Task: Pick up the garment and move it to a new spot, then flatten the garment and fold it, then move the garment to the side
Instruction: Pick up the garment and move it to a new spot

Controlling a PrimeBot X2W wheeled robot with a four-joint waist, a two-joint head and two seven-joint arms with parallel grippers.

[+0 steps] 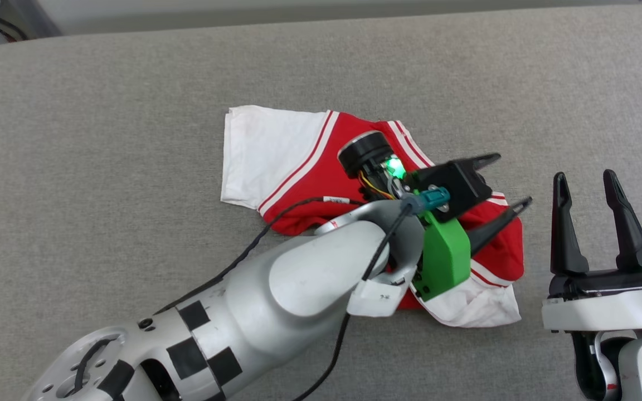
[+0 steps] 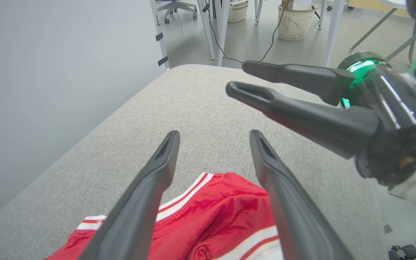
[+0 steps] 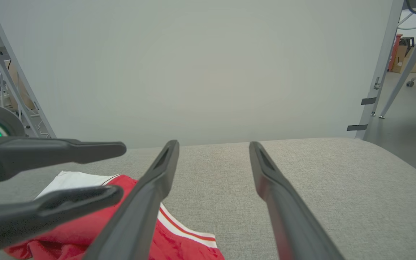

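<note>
I expect the garment to stay crumpled near the far sleeve when I pull its flat white sleeve [image 1: 269, 153], because red cloth bunches in folds [image 2: 214, 216] there.
The garment [image 1: 329, 175] lies bunched on the grey padded surface [image 1: 103, 139], red with white sleeves and red-white striped trim. My left gripper [image 1: 507, 182] hovers over its right part, fingers pointing right and spread open, nothing between them. In the left wrist view the left gripper [image 2: 214, 135] stands just above the red cloth of the garment [image 2: 222, 216]. My right gripper [image 1: 584, 178] is open to the right of the garment, off the cloth. The right wrist view shows the right gripper [image 3: 213, 144] over bare surface, with the garment [image 3: 179, 234] and the left gripper [image 3: 119, 169] to its left.
The grey surface [image 2: 200, 108] ends in a rounded edge beyond the garment. Past it stand white table legs [image 2: 222, 32], a woven basket [image 2: 296, 21] and an office chair [image 2: 175, 7] on the floor. A plain pale wall [image 3: 193, 72] rises behind the surface.
</note>
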